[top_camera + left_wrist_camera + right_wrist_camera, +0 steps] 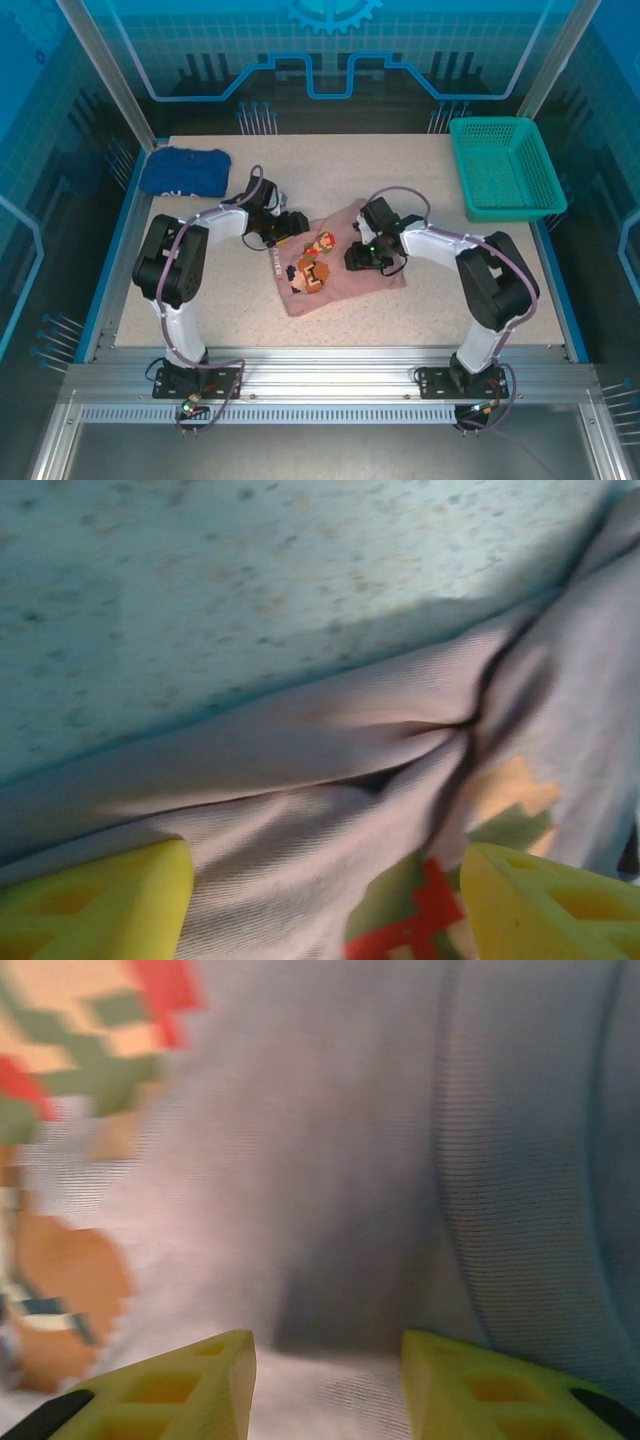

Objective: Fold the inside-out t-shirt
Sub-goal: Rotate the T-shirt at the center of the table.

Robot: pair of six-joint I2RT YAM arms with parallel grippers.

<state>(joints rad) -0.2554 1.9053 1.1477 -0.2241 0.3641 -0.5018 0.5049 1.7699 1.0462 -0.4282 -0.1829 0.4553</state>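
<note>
The t-shirt is lying crooked, and its lettered hem (278,264) is toward my left gripper. I should first turn the t-shirt straight, then grab its shoulder (351,211) with my left gripper.
The right-side-out t-shirt (340,292) lies bunched in a rough folded square at the table's middle, dusty pink with a pixel-art print (314,266) facing up. My left gripper (294,226) hovers at its upper left edge. In the left wrist view that gripper (325,885) stands open, its yellow fingers (110,900) wide apart over creased pink cloth (300,780) and a corner of the print. My right gripper (361,258) sits low over the shirt's right half. In the right wrist view it (328,1365) is open, with smooth cloth (330,1160) lying under the gap.
A dark blue folded garment (185,170) lies at the table's back left corner. A green mesh basket (512,211) stands at the back right. Bare speckled tabletop (200,300) runs around the shirt, and metal frame posts and blue panels close the sides.
</note>
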